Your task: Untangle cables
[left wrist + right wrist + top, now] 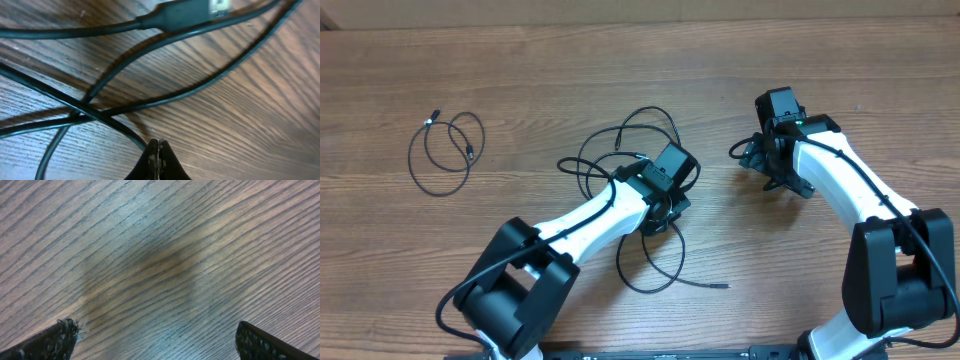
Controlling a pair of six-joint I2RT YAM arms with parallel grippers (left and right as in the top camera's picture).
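Next, my left gripper opens, because its closed fingers are beside the cable [141, 144] that crosses over the others. It should then put its fingers on either side of that cable [127, 132] and close around it.
A tangle of thin black cables [620, 165] lies in loose loops at the table's middle, with one free end and its plug [720, 285] trailing to the front right. My left gripper [665, 208] is down over this tangle. In the left wrist view its fingers [159, 150] are shut tip to tip, with nothing visible between them. A cable [131, 134] passes right beside the tips, other cables cross above, and a black plug [182, 12] lies at the top. A separate cable [445, 152] lies coiled at the far left. My right gripper [772, 168] [160, 340] is open and empty over bare wood.
The wooden table [840, 80] stretches around both arms. The right arm's white body [850, 185] runs along the right side and the left arm's body [580, 225] crosses the front centre.
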